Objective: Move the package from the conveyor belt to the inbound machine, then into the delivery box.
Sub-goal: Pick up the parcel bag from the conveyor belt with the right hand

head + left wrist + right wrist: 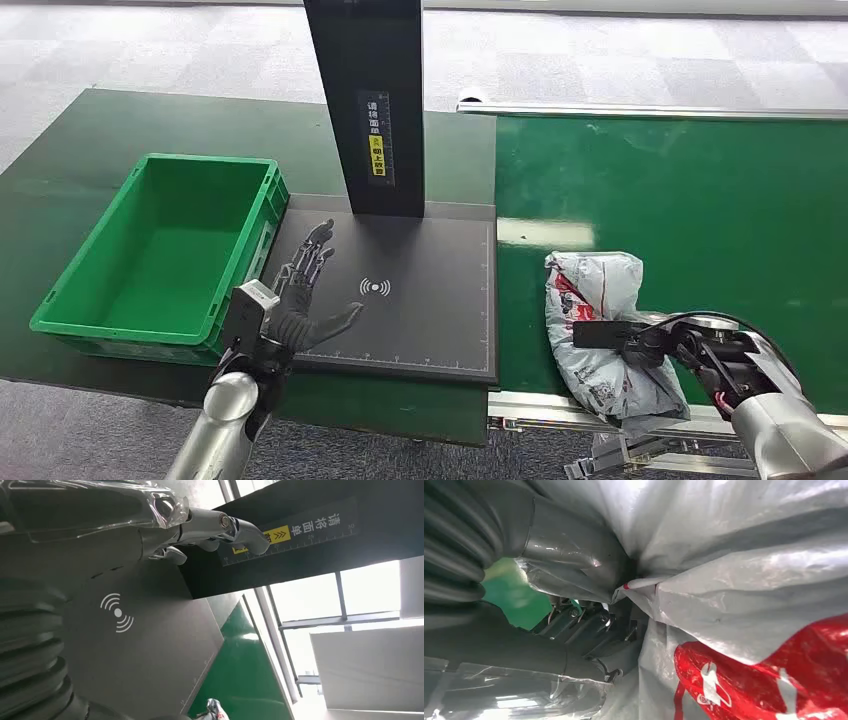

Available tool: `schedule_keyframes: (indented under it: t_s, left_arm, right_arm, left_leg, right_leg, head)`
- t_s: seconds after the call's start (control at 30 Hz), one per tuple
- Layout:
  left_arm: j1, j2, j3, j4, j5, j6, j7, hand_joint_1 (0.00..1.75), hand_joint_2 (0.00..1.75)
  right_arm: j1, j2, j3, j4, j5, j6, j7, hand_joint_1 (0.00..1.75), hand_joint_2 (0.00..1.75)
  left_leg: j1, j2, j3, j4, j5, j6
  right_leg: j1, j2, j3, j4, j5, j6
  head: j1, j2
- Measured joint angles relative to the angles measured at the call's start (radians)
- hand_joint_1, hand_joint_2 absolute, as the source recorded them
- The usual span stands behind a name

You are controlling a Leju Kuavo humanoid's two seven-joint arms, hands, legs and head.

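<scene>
My gripper will lift the package (597, 365), and it will bunch up at the grip and sag at its ends, because the grey package's film is crumpled and slack (603, 283).
A crumpled grey plastic package (592, 290) with red print lies on the green conveyor belt (700, 200), close to its near edge. My right hand (650, 345) grips its near half; in the right wrist view the thumb and fingers (569, 565) press into the grey film of the package (749, 580). My left hand (305, 285) hovers flat and empty, fingers spread, over the left part of the inbound machine's black scan pad (430, 300). The left wrist view has that hand (100, 535) above the pad (150, 645). The green delivery box (160, 250) stands empty left of the pad.
The machine's black column (365, 100), with a yellow label, rises from the back of the pad. A dark green table (60, 170) carries the box and the pad. Grey carpet floor (150, 40) lies beyond. The belt's metal frame (560, 405) runs along its near edge.
</scene>
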Motion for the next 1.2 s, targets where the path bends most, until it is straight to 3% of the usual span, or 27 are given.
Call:
schedule_keyframes:
  t_s: [0.53,0.97,1.2]
  left_arm:
    - [0.052,0.008,0.026,-0.068,0.005,0.004,-0.007,0.0,1.75]
    - [0.066,0.013,0.04,-0.09,0.011,0.01,-0.014,0.0,1.75]
    - [0.084,0.002,0.067,-0.12,0.036,0.067,-0.062,0.0,1.75]
  right_arm:
    - [-0.015,0.036,-0.047,-0.11,-0.124,-0.293,-0.067,1.75,1.75]
    - [-0.011,0.035,-0.102,-0.217,-0.131,-0.32,-0.071,1.75,1.75]
    - [0.04,0.037,-0.169,-0.358,-0.08,-0.466,-0.056,1.75,1.75]
  left_leg:
    - [0.0,0.0,0.0,0.0,0.0,0.0]
    - [0.0,0.0,0.0,0.0,0.0,0.0]
    - [0.0,0.0,-0.001,0.0,0.0,0.0]
  right_leg:
    - [0.0,0.0,0.0,0.0,0.0,0.0]
    - [0.0,0.0,-0.001,0.0,0.0,0.0]
    - [0.0,0.0,-0.001,0.0,0.0,0.0]
  head:
    - [0.0,0.0]
    - [0.0,0.0]
    - [0.0,0.0]
